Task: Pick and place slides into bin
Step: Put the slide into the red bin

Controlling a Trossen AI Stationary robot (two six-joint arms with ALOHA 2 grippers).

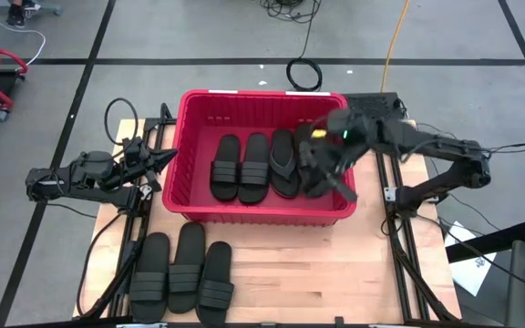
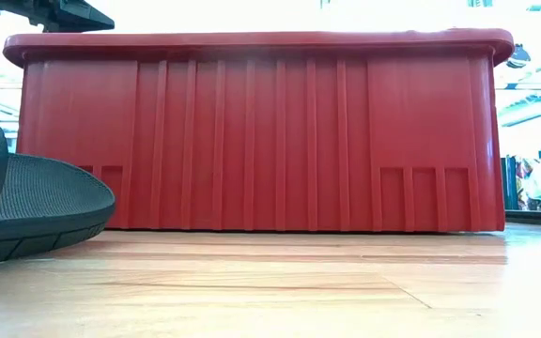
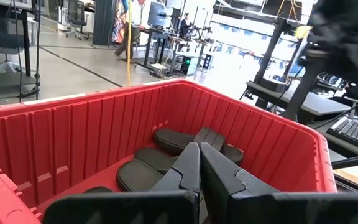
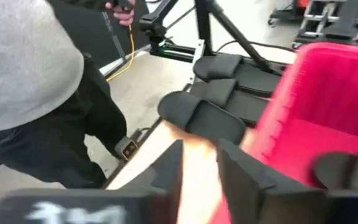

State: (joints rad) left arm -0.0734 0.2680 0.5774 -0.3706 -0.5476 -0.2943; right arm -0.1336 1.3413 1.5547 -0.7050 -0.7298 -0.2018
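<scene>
The slides (image 1: 185, 273) by the table's near edge are on the left gripper's side, far from the right gripper, so the robot's left gripper should pick up the slide (image 1: 215, 284) nearest to the middle of the table.
The red bin (image 1: 199, 205) stands mid-table and holds five black slides (image 1: 255, 167), four banded and one thong (image 1: 284, 164), one of them lying on another. Three more slides (image 1: 185, 269) lie flat on the wood by the table's near edge. My right gripper (image 1: 331, 182) hovers over the bin's right part, open, with bare wood showing between its fingers (image 4: 197, 168). My left gripper (image 1: 167, 159) waits shut, level, just outside the bin's left wall; its wrist view looks over the rim at the slides (image 3: 166, 140) inside.
A person in a grey top (image 4: 23, 68) stands close beside the table. Bare wood lies between the bin and the three slides at the near edge. The bin's near wall (image 2: 252, 141) fills the low view, with one slide (image 2: 36, 202) at its left.
</scene>
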